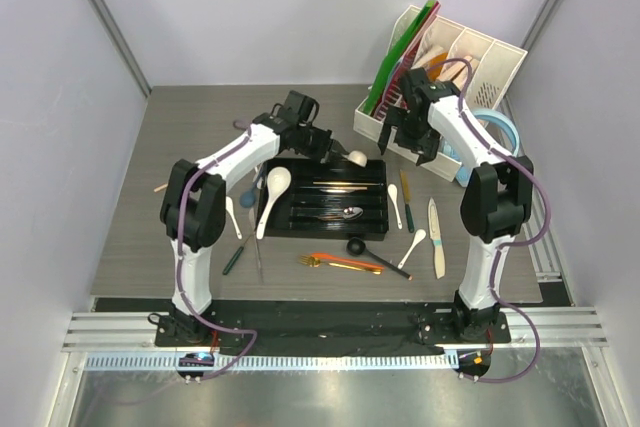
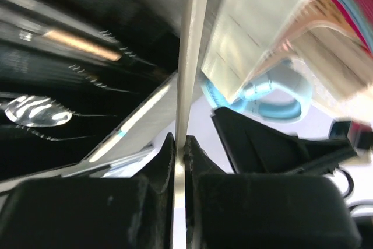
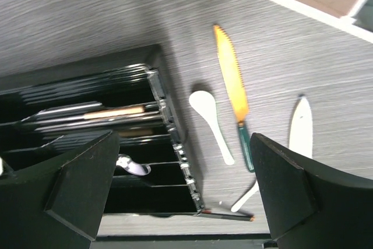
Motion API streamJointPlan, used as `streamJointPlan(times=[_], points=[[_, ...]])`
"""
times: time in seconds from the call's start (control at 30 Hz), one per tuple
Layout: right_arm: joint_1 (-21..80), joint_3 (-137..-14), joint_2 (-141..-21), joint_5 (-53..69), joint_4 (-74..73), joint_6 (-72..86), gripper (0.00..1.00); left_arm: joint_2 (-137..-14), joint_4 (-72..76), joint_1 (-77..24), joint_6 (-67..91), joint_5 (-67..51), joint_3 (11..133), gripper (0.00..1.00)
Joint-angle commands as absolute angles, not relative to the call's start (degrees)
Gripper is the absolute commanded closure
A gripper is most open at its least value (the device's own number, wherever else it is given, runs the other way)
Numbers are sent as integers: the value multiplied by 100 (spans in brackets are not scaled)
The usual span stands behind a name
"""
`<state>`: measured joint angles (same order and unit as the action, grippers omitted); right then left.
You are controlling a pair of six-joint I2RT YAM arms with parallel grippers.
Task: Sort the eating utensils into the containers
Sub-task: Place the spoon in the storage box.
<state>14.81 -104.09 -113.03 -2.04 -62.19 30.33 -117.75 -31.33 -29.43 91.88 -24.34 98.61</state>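
The utensil is slanted with its rounded end over the tray's far rim, so the robot's left gripper should pull it back and lay it along the far compartment.
The black cutlery tray lies mid-table with a steel spoon and chopsticks in its compartments. My left gripper is shut on a thin cream utensil, seen edge-on, and holds it over the tray's far right corner. Its rounded end sticks out to the right. My right gripper is open and empty above the table right of the tray; its wrist view shows the tray's edge, a white spoon and an orange knife. A white ceramic spoon leans on the tray's left rim.
Loose utensils lie around the tray: a white spoon, a blue spoon, a gold fork, orange chopsticks, a black spoon and a white knife. The white file organiser and light-blue headphones are at back right.
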Motion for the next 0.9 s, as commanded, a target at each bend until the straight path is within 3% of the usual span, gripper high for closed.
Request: streamJointPlan(times=[0.0, 0.27, 0.57, 0.87], points=[[1433, -10240, -10698, -641, -6109, 2892, 0, -10996, -3129, -3216, 10406, -1102, 9264, 100], [1433, -9186, -9941, -580, -5801, 2909, 0, -11548, -4085, -3550, 10537, -387, 10361, 100], [1433, -8579, -9379, -554, -5634, 2874, 0, -11681, -3963, -3779, 11303, 139, 9432, 100], [1433, -8016, -8956, -387, -5484, 2848, 0, -11908, -4122, -3841, 11355, 387, 9509, 100]])
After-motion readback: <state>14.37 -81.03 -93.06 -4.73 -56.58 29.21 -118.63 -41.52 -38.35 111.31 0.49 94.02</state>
